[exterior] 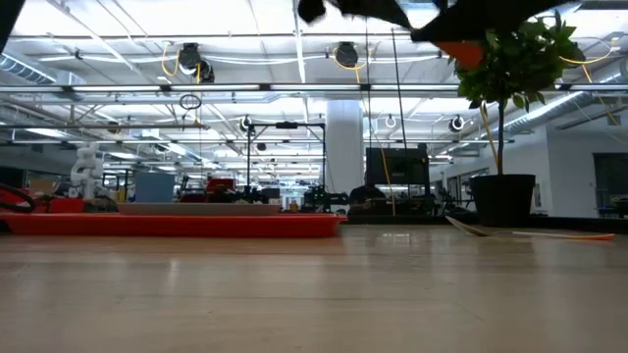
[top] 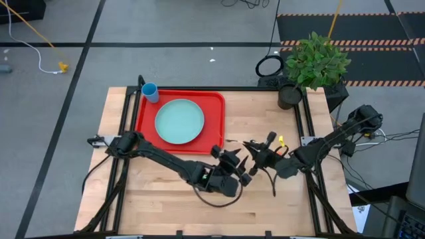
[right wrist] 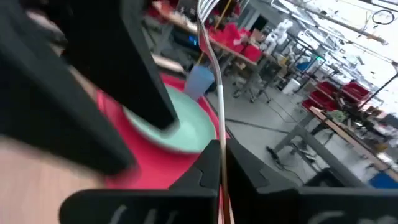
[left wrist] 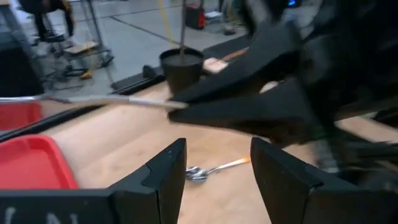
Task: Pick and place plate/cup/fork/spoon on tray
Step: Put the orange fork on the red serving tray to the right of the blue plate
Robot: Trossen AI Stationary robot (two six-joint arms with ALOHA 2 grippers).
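Note:
My left gripper is too close to my right gripper beside the fork's handle, so next my left gripper moves back first and then grabs the fork by its neck behind the tines.
The red tray lies at the table's far left. The mint-green plate lies flat in it, and the blue cup stands at its far-left corner. My right gripper hovers over the table's middle, shut on the fork, whose tines point toward the tray. My left gripper is open and empty just beside it, above the table. The spoon lies flat on the wood below, its orange handle showing in the low view. My right gripper pinches the fork between its two shut fingers, on the pale handle well behind the tines. The fork runs along the fingers and sticks out past their tips. It is lifted clear of the table, about level, as the left wrist view shows.
A potted plant stands at the table's far right corner. Black frame rails run along the table's left and right sides. Bare wood lies between the tray and the near edge.

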